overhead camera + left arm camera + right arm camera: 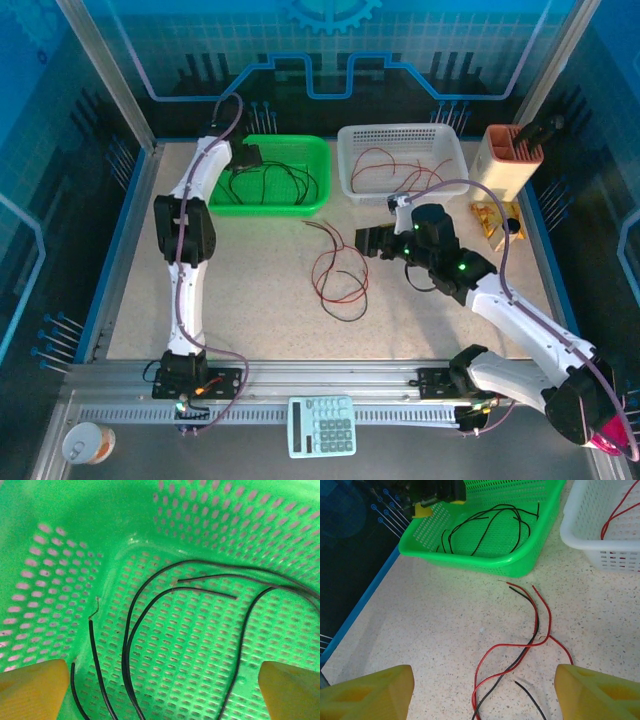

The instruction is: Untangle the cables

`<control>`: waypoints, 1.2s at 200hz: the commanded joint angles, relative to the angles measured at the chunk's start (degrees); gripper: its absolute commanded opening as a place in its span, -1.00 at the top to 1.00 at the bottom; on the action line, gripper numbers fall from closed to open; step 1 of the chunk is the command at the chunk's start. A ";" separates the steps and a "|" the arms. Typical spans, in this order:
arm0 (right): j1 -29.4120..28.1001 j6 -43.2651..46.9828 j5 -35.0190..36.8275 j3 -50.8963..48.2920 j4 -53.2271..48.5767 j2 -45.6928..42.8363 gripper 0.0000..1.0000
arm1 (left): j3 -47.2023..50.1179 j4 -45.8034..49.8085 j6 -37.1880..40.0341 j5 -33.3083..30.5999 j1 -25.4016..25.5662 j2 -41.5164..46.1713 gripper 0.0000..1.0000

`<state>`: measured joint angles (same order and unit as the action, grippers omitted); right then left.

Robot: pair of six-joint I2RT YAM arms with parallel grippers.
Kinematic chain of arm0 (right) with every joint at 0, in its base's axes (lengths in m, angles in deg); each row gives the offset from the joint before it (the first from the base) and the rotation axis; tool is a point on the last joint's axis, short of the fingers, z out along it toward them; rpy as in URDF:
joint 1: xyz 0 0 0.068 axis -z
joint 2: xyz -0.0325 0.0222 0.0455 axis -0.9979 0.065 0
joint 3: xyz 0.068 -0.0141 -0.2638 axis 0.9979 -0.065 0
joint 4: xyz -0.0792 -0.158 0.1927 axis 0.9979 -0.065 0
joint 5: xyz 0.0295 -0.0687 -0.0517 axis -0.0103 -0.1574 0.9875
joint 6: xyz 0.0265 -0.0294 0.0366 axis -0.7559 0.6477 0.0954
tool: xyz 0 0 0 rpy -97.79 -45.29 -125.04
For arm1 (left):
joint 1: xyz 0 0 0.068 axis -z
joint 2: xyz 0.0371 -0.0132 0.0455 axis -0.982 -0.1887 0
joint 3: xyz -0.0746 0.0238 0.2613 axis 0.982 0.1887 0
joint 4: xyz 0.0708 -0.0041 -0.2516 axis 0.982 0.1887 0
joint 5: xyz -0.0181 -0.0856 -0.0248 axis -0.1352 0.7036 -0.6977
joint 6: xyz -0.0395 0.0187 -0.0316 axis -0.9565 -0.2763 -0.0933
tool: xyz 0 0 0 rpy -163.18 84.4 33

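Observation:
The red cable crosses the black cable (pixel 529 645) in the tangle. My left gripper should lift the red cable's upper end (pixel 534 588) so that my right gripper can take it.
Several black cables (pixel 129 640) lie loose on the floor of the green basket (pixel 60 580). My left gripper (pixel 165 690) hangs just above them, open, its yellow fingers (pixel 32 690) wide apart with nothing between them. From the top view it (pixel 247 157) sits over the basket's (pixel 318 175) left half. A tangle of red and black cables (pixel 335 270) lies on the table's middle. My right gripper (pixel 485 695) hovers open above that tangle (pixel 535 630), gripping nothing; in the top view it (pixel 368 241) is just right of the tangle. Red cables (pixel 385 165) rest in the white basket (pixel 345 160).
A tan holder (pixel 510 160) stands at the back right, with a yellow packet (pixel 497 222) in front of it. On the near rail sit a calculator (pixel 322 425) and a can (pixel 88 442). Both baskets line the table's back edge.

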<state>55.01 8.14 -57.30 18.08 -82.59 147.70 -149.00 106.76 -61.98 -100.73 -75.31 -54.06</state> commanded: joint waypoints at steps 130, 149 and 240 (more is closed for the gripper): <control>-2.58 -0.21 4.67 12.96 -7.73 27.19 -0.46 | 46.03 -18.66 -9.06 22.47 5.22 50.44 -0.99; -2.97 -0.95 5.82 15.54 -8.97 31.66 -0.42 | 56.94 -23.29 -12.21 24.10 6.75 56.90 -0.98; 2.71 -3.19 5.05 13.74 -11.20 27.68 -0.45 | 66.28 -28.34 1.59 14.94 29.45 46.52 -0.73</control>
<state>55.38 6.37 -50.88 32.71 -92.25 180.07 -79.51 79.70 -67.07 -81.78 -50.24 -0.75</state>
